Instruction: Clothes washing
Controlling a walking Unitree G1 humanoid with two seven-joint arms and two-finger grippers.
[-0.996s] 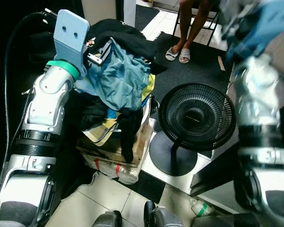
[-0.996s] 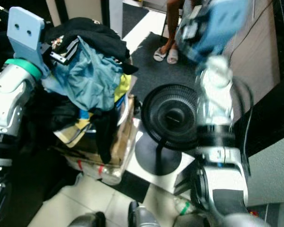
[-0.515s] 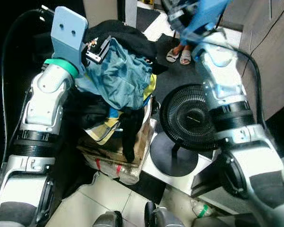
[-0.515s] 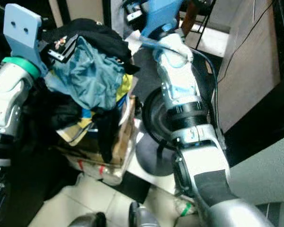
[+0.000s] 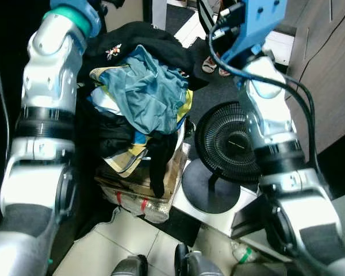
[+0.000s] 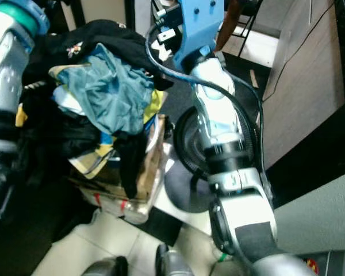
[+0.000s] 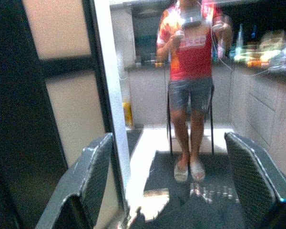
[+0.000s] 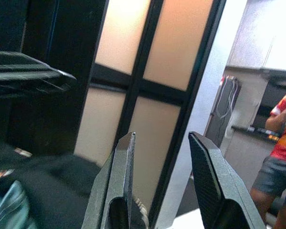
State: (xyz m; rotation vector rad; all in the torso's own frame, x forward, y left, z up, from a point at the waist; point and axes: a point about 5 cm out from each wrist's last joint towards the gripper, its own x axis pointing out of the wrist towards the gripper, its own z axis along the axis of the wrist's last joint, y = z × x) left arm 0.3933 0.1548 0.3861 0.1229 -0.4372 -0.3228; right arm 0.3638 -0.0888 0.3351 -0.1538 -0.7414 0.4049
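The teal garment is bunched up over the black garment's near edge. The teal garment will come along when I lift the black garment.
A heap of clothes rests on a wrapped cardboard box, with a teal garment on top and a black garment behind it. My left arm is raised beside the heap's left side. The left gripper is open and empty, pointing across the room at a standing person. My right arm reaches up over the fan, its blue wrist mount at the heap's back right. The right gripper is open and empty, above the black garment and facing a dark-framed door.
A black floor fan stands on its round base right of the box. A person in a red shirt sits on a chair beyond, sandalled feet on a dark mat. A brown cabinet stands at the right. White tiles lie before my feet.
My left arm has risen from the top of the heap, its wrist mount leaving the picture. My right arm has swung in from the right toward the heap.
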